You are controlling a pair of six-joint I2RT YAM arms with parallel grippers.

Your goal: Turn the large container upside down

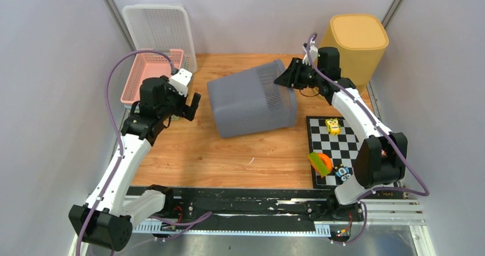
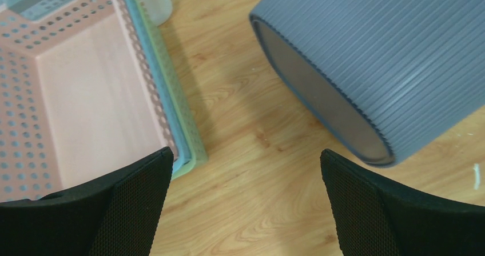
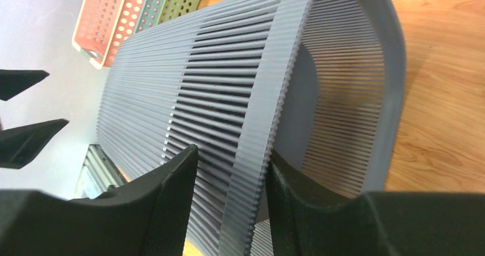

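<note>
Next, my left gripper takes the container base's edge (image 1: 212, 100) and lifts it, because the large container is lying on its side with my right gripper at its open rim (image 1: 294, 106).
The large container (image 1: 251, 99), a grey ribbed bin, lies on its side mid-table, with its closed base (image 2: 320, 96) toward the left and its open rim (image 3: 269, 102) toward the back right. My right gripper (image 1: 285, 76) straddles that rim. In the right wrist view the right gripper (image 3: 231, 153) has its jaws parted around the rim. One finger touches the inner side and a gap shows at the outer finger. My left gripper (image 1: 191, 104) hovers left of the base. It stands wide open over bare wood in the left wrist view (image 2: 245, 151), holding nothing.
Stacked pink, blue and green baskets (image 1: 151, 73) sit at the back left beside my left gripper, with a white basket (image 1: 157, 27) leaning behind them. A yellow bin (image 1: 354, 42) stands at the back right. A checkered mat (image 1: 334, 147) on the right carries a yellow toy (image 1: 332, 126) and an orange-green toy (image 1: 321, 163).
</note>
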